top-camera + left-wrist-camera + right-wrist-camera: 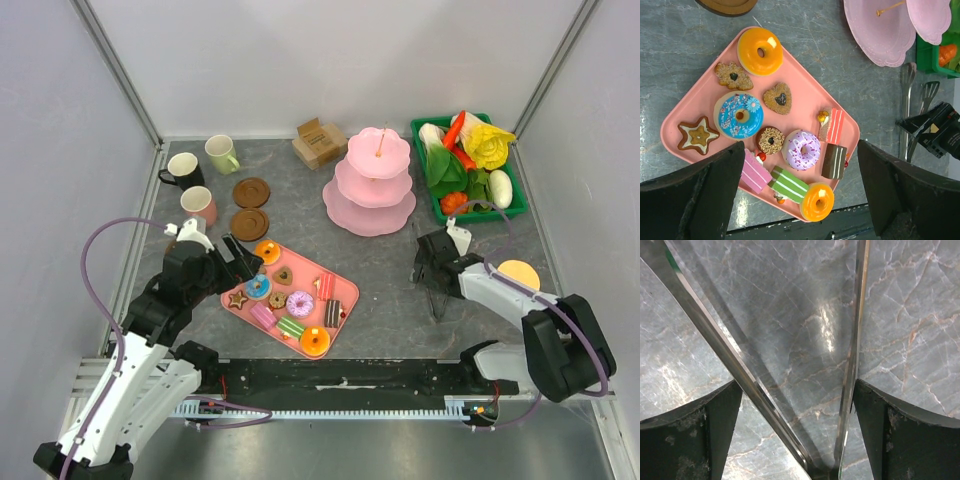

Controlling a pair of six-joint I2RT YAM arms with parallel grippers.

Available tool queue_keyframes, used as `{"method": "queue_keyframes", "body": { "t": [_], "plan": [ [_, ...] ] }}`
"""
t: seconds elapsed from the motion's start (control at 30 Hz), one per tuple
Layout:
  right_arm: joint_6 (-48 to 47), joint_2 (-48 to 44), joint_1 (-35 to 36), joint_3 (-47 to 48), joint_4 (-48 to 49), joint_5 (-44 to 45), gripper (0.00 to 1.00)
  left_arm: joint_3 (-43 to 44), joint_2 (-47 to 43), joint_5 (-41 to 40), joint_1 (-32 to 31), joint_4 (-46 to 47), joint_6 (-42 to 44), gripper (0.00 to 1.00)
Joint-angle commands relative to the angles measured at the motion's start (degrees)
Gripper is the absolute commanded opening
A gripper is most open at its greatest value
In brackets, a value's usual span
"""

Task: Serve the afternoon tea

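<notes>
I should next close my right gripper until its fingers hold the tongs' two sides [759, 393], because both arms of the metal tongs [854, 347] are inside its open fingers.
Several toy pastries lie on a flat pink tray [344, 288]: orange donuts [760, 51], a blue donut [739, 115], a purple donut [801, 149], cookies and cake slices. My left gripper [244, 262] is open and empty above the tray's back-left part, with the green cake slice between its fingers in the left wrist view [801, 150]. The black mug [181, 170], pale green mug [222, 153] and pink mug [199, 206] stand at the back left beside two brown coasters [250, 207]. My right gripper [432, 275] is open and straddles metal tongs [715, 335] lying on the table.
A pink three-tier stand [368, 182] stands at the back centre, with a small cardboard box [318, 142] behind it. A green basket of toy vegetables [470, 165] is at the back right. A pale orange disc [518, 273] lies by the right arm.
</notes>
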Motion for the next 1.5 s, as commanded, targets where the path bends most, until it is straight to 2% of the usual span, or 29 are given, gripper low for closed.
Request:
{"method": "queue_keyframes", "body": {
  "t": [0.0,0.4,0.5,0.83,1.03,1.2,1.47],
  "plan": [
    [-3.56,2.3,-1.91,-0.01,4.58,-1.47,0.98,0.67,0.85,-0.64,0.07,2.82,1.04,0.99],
    [-3.83,9.34,-4.81,0.16,7.65,-2.97,0.98,1.29,1.38,-1.52,0.16,2.82,0.95,0.99],
    [-3.3,8.64,-4.81,-0.01,6.08,-2.35,0.91,1.2,1.29,-1.69,0.07,2.82,0.86,0.99],
    [-3.38,-4.09,-4.29,-1.59,-0.69,-8.14,0.61,0.85,1.11,-1.43,0.16,2.82,0.6,0.99],
    [-5.05,-13.85,-2.62,1.21,-7.89,-17.36,0.58,0.5,-0.47,-0.2,0.16,2.74,0.51,0.99],
    [-6.98,-20.27,0.63,7.36,-13.52,-24.74,0.57,0.14,-0.65,0.68,0.07,2.47,0.51,0.99],
    [-10.68,-23.09,2.65,13.96,-20.9,-36.62,0.57,-0.12,0.15,1.29,0.07,2.56,0.34,0.99]
  ]
}}
